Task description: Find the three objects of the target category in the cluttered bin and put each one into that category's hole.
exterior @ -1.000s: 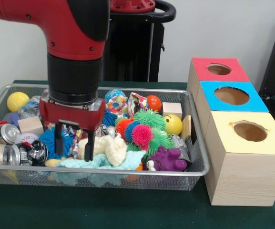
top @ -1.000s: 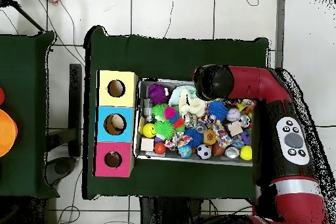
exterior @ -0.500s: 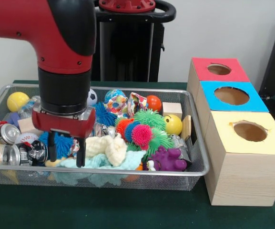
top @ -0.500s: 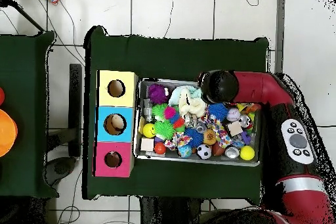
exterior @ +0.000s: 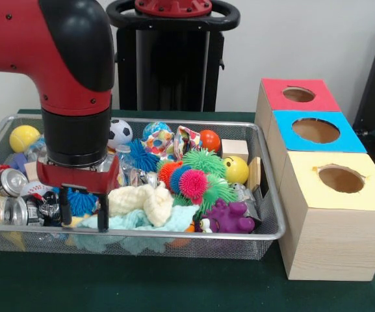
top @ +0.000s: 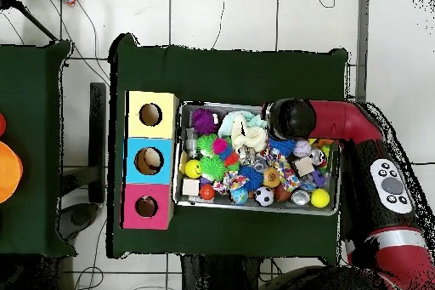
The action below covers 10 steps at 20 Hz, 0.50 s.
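A pale yellow scrap is sticking out next to the mint cloth, so the robot should expect to find a yellow plush toy hidden underneath when it lifts the cloth.
The wire-mesh bin is full of mixed toys; in the overhead view its rim lies right of the boxes. My gripper is low in the bin's front left part, fingers apart and nothing gripped, a blue spiky ball behind them. A pale yellow scrap lies at the fingertips; I cannot tell what it is. No plush animal shows clearly. The red-surround hole tops the farthest box and also shows in the overhead view. In the overhead view the arm's wrist hides the gripper.
A cream knitted cloth and a mint cloth lie right of the gripper. Spiky balls, a purple toy and a smiley ball fill the bin's right part. Cans lie left. Blue-surround and yellow-surround holes are nearer.
The arm has moved to the left in the front view and the gripper has dropped lower toward the bin's front wall. A soccer ball behind it is uncovered.
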Motion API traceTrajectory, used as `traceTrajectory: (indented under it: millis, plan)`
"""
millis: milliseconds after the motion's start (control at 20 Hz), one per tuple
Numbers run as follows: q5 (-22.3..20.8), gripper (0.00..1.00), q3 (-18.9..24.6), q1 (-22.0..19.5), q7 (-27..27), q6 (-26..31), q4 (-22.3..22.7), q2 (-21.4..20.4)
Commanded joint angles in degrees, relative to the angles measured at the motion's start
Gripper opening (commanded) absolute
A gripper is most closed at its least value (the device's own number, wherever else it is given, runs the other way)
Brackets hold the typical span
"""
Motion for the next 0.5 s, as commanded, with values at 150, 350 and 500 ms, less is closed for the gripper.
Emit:
traceTrajectory:
  millis: [150, 350, 500]
  plan:
    - [-3.6, 1.00, 4.6, -1.8, -20.5, 4.1, 6.9, 0.3]
    - [-3.8, 1.00, 4.5, -1.9, -21.1, 4.4, 7.0, 0.7]
    - [-3.7, 1.00, 4.6, -2.1, -21.4, 4.7, 7.1, 0.8]
